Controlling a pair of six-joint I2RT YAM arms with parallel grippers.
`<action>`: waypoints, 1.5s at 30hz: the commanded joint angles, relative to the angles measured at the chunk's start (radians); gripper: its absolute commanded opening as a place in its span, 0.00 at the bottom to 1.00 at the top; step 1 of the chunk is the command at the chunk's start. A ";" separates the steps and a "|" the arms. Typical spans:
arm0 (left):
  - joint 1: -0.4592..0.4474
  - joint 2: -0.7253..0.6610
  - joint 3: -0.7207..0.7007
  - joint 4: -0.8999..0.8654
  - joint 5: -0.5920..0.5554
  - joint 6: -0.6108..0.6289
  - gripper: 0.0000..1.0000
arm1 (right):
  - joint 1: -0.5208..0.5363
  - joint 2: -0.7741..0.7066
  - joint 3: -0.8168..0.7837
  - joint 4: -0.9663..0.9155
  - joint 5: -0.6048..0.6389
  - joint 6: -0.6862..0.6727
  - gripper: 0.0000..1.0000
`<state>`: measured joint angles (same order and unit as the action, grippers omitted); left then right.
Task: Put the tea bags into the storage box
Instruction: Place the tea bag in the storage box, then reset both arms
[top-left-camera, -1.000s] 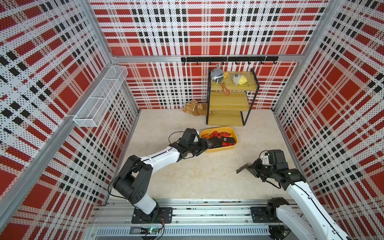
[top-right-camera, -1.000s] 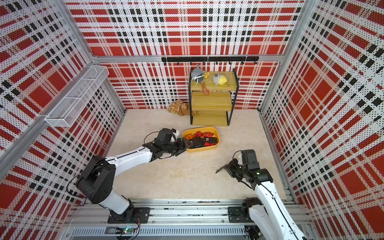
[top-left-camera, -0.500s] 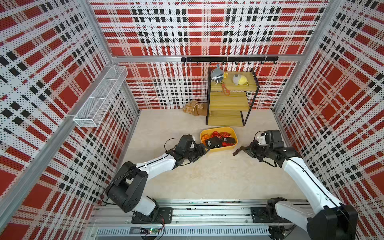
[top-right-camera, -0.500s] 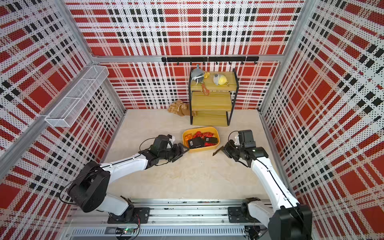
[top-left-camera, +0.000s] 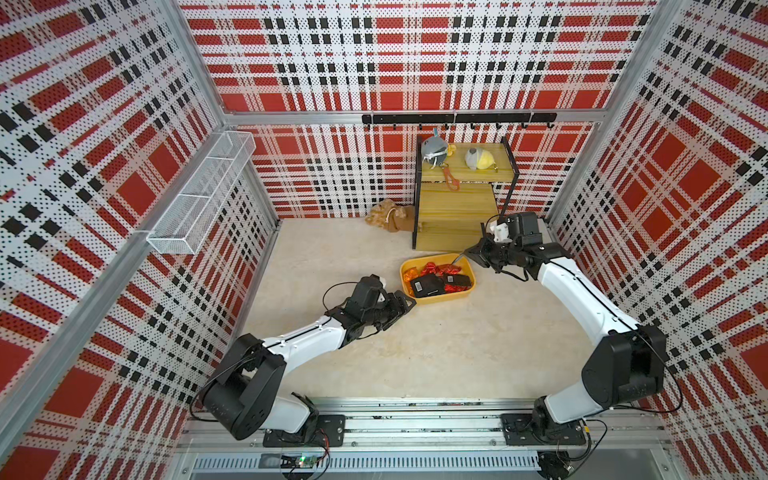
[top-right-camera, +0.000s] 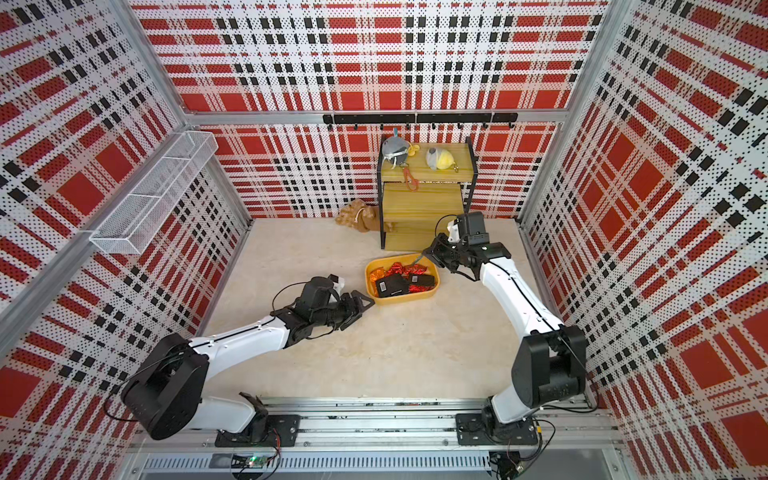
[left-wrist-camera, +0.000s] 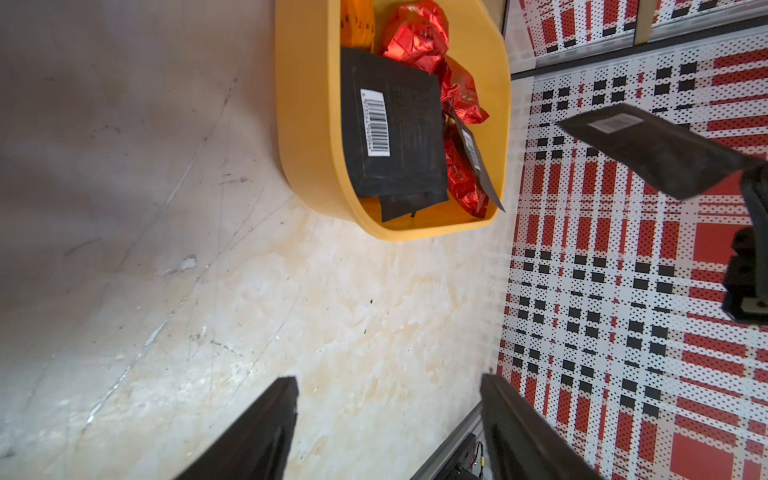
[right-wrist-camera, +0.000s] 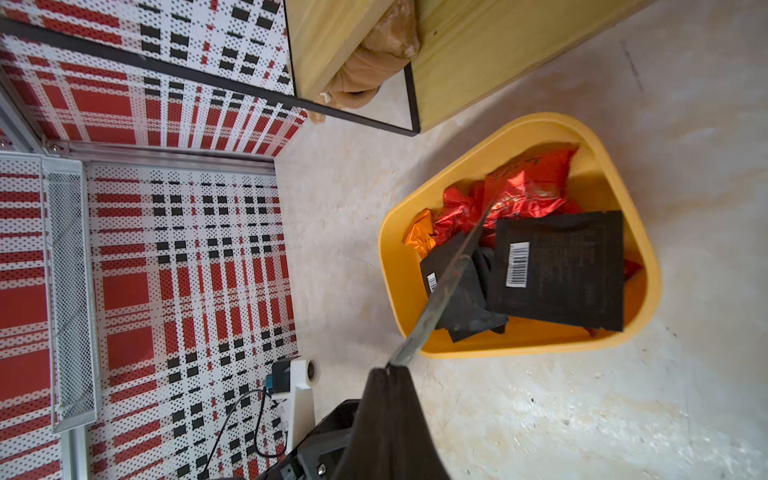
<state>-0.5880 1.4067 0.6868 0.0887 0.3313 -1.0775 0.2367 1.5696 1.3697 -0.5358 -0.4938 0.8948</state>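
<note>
The held black sachet's loose end (top-left-camera: 455, 262) is over the storage box's opening. My right gripper should keep going toward the box's middle (top-left-camera: 438, 277) and let go there.
The yellow storage box (top-left-camera: 441, 300) (top-right-camera: 404, 300) sits on the floor in front of the shelf. In it lie red foil tea bags (right-wrist-camera: 528, 187), an orange one (right-wrist-camera: 417, 237) and black barcode sachets (left-wrist-camera: 395, 129) (right-wrist-camera: 561, 270). My right gripper (top-left-camera: 471, 251) (top-right-camera: 428, 251) (right-wrist-camera: 388, 370) is shut on one black sachet (left-wrist-camera: 648, 149) (right-wrist-camera: 449, 282), held edge-on in the air over the box's far right corner. My left gripper (top-left-camera: 409, 305) (top-right-camera: 365, 303) (left-wrist-camera: 388, 382) hovers just outside the box's near left corner, open, with only bare floor between its fingers (left-wrist-camera: 266, 432).
A wooden three-tier shelf (top-left-camera: 457, 208) stands right behind the box, with grey and yellow plush toys (top-left-camera: 478, 158) on top. A brown plush (top-left-camera: 390, 216) lies left of it. A white wire basket (top-left-camera: 203, 191) hangs on the left wall.
My right arm has swung from the front right up to the box, carrying the black sachet. My left gripper has pulled back out of the box toward the front left, staying open.
</note>
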 joint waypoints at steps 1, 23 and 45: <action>0.020 -0.044 -0.020 -0.008 -0.011 0.004 0.76 | 0.036 0.053 0.023 0.051 -0.028 -0.003 0.00; 0.169 -0.153 -0.005 -0.115 -0.008 0.107 0.77 | 0.074 0.039 -0.009 0.015 0.037 -0.115 0.55; 0.333 -0.433 -0.200 0.317 -0.730 0.704 0.76 | 0.039 -0.252 -0.418 0.340 0.692 -0.536 1.00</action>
<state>-0.2604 1.0027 0.5625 0.2096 -0.2523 -0.5056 0.2836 1.3743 0.9871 -0.3195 0.0566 0.4637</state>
